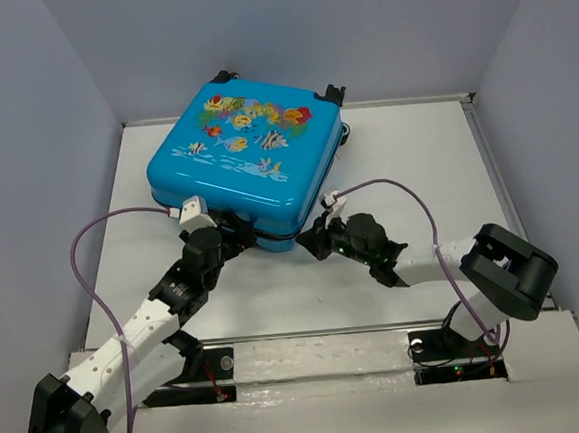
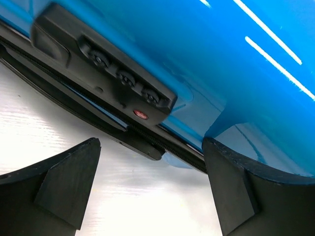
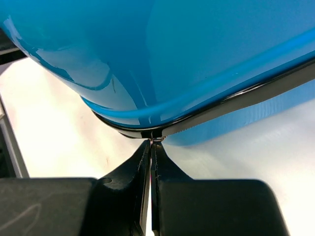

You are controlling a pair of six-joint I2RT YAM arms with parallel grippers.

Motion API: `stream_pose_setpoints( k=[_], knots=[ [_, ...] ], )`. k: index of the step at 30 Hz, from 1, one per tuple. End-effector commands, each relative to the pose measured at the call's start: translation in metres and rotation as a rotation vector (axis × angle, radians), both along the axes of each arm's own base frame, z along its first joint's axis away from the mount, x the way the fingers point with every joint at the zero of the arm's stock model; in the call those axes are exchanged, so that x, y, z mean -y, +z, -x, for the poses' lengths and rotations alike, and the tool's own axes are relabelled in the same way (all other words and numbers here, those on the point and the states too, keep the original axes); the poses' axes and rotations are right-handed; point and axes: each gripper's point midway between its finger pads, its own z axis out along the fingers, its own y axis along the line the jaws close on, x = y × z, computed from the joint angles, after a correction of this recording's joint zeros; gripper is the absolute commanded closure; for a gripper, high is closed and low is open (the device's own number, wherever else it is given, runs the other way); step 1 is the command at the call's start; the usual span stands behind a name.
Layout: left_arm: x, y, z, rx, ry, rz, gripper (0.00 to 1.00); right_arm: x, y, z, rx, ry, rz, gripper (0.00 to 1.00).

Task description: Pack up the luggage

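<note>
Next, I move my left gripper to the suitcase's other side (image 1: 159, 171) to clear the zipper's way, because it is blocking the suitcase's near edge (image 1: 255, 223) between the zipper pull and the lock.
The luggage (image 1: 245, 165) is a bright blue hard-shell suitcase lying closed and flat, fish print facing up, at the back middle of the table. My left gripper (image 1: 232, 226) is open and empty at its near edge; in the left wrist view (image 2: 151, 147) the fingers stand wide apart just below the black combination lock (image 2: 118, 73) and the zip line of the shell (image 2: 231, 64). My right gripper (image 1: 311, 237) is at the near right corner. In the right wrist view (image 3: 153, 143) its jaws are pressed together on the small metal zipper pull (image 3: 157, 139) under the blue shell (image 3: 172, 54).
The white table (image 1: 406, 167) is enclosed by grey walls on three sides. The suitcase wheels (image 1: 332, 95) point toward the back wall. A raised white rail (image 1: 320, 346) with the arm bases runs along the near edge.
</note>
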Motion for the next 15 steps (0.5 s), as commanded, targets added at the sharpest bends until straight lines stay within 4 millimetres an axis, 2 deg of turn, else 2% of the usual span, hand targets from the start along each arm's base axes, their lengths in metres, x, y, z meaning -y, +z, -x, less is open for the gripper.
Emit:
stream_pose_setpoints(
  k=[1, 5, 6, 7, 8, 9, 10, 11, 12, 13, 14, 15],
  knots=[
    [0.016, 0.025, -0.011, 0.102, -0.026, 0.124, 0.03, -0.026, -0.035, 0.081, -0.112, 0.175, 0.129, 0.93],
    [0.033, 0.041, -0.019, 0.128, -0.070, 0.163, 0.04, -0.055, -0.027, 0.105, -0.096, 0.139, 0.106, 0.93],
    [0.039, 0.047, -0.021, 0.142, -0.088, 0.177, 0.04, -0.066, -0.013, 0.106, -0.088, 0.116, 0.042, 0.93],
    [0.043, 0.050, -0.022, 0.143, -0.095, 0.181, 0.04, -0.072, -0.009, 0.109, -0.080, 0.094, 0.009, 0.93],
    [0.049, 0.055, -0.025, 0.146, -0.105, 0.182, 0.04, -0.081, -0.013, 0.122, -0.068, 0.096, -0.004, 0.93],
    [0.052, 0.058, -0.026, 0.148, -0.107, 0.183, 0.04, -0.090, -0.001, 0.130, -0.045, 0.110, -0.066, 0.93],
    [0.056, 0.064, -0.030, 0.155, -0.109, 0.187, 0.04, -0.092, -0.001, 0.132, -0.024, 0.085, -0.068, 0.93],
    [0.056, 0.066, -0.032, 0.157, -0.105, 0.186, 0.04, -0.097, -0.001, 0.148, -0.004, 0.108, -0.058, 0.93],
    [0.058, 0.067, -0.033, 0.160, -0.102, 0.185, 0.04, -0.095, -0.002, 0.151, 0.007, 0.095, -0.041, 0.93],
    [0.058, 0.069, -0.035, 0.167, -0.098, 0.190, 0.04, -0.088, -0.005, 0.148, 0.022, 0.057, -0.027, 0.93],
    [0.060, 0.068, -0.036, 0.163, -0.098, 0.191, 0.04, -0.083, 0.006, 0.147, 0.031, 0.044, -0.053, 0.93],
    [0.058, 0.067, -0.038, 0.165, -0.086, 0.190, 0.04, -0.078, 0.008, 0.147, 0.035, 0.046, -0.058, 0.93]
  ],
)
